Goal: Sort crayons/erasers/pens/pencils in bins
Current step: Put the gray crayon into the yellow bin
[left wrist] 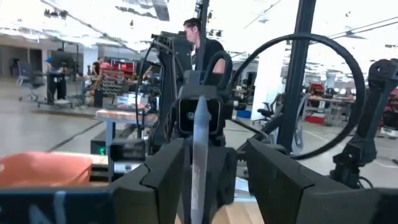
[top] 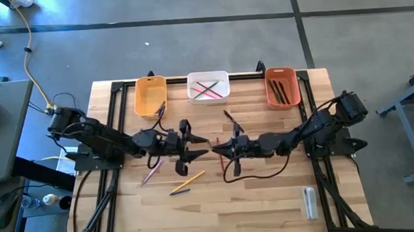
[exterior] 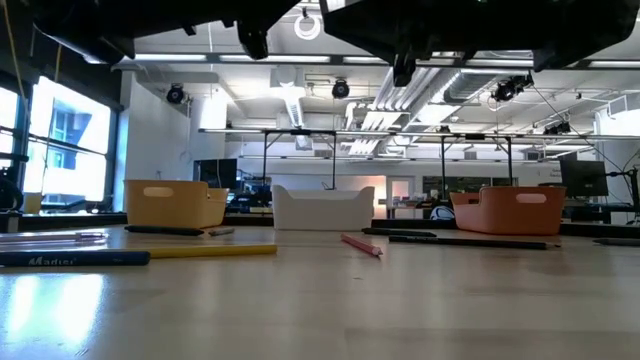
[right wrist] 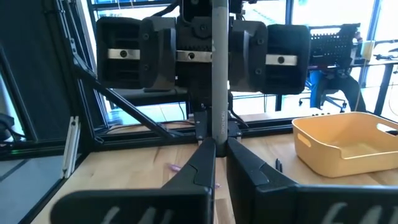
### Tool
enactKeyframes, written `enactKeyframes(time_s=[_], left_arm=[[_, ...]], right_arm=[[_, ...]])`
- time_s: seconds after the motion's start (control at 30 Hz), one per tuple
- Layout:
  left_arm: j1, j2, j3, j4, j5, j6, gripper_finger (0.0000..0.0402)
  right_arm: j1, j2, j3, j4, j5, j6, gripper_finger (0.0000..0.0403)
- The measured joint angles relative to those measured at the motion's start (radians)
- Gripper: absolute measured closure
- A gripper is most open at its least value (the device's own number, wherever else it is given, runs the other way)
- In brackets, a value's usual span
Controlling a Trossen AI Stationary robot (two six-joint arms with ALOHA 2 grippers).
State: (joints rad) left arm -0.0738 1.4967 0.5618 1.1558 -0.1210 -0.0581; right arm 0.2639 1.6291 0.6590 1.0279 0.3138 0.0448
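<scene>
The robot's right gripper is holding the grey crayon [right wrist: 219, 74] far from the yellow-orange bin, so next the left gripper takes the crayon over and drops it into that bin [top: 149, 96].
My right gripper [right wrist: 216, 149] is shut on a slim grey crayon [right wrist: 219, 74] at the table's middle [top: 218, 148]. My left gripper [left wrist: 214, 171] faces it, open, one finger on either side of the crayon [left wrist: 200, 149], which stands closer to one finger; I cannot tell if it touches. The yellow-orange bin [top: 151, 96], the white bin [top: 208, 86] with red, pink and green pencils, and the red-orange bin [top: 281, 87] with dark pens stand along the far edge. A pink pencil [top: 151, 172] and a yellow pencil [top: 189, 179] lie on the table. My right gripper pinches the grey crayon near its lower end [right wrist: 217, 134] between its two fingertips. The fingers come level from the table's right side and lie across the crayon. The crayon stands about upright above the fingers, clear of the table.
A dark pen [top: 230, 120] lies just beyond the grippers, and a purple stick [top: 161, 109] lies by the near side of my left gripper. A blue marker [exterior: 70, 259] lies beside the yellow pencil. A whitish oblong item [top: 309, 200] lies near the front right corner. People stand in the room behind.
</scene>
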Motion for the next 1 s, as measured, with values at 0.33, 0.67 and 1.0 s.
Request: enactKeyframes(time_s=[0.33,0.67,1.0], left_arm=[[0.002,0.012,0.036,0.001,0.009,0.064,0.0292],[0.028,0.012,0.036,0.002,0.055,0.092,0.0380],[0.042,0.009,0.036,-0.001,0.083,0.126,0.0396]], right_arm=[[0.007,0.000,0.000,0.000,0.000,0.000,0.0396],[0.007,0.000,0.000,0.000,-0.009,-0.001,0.0393],[0.007,0.001,0.000,-0.018,-0.007,-0.014,0.0338]])
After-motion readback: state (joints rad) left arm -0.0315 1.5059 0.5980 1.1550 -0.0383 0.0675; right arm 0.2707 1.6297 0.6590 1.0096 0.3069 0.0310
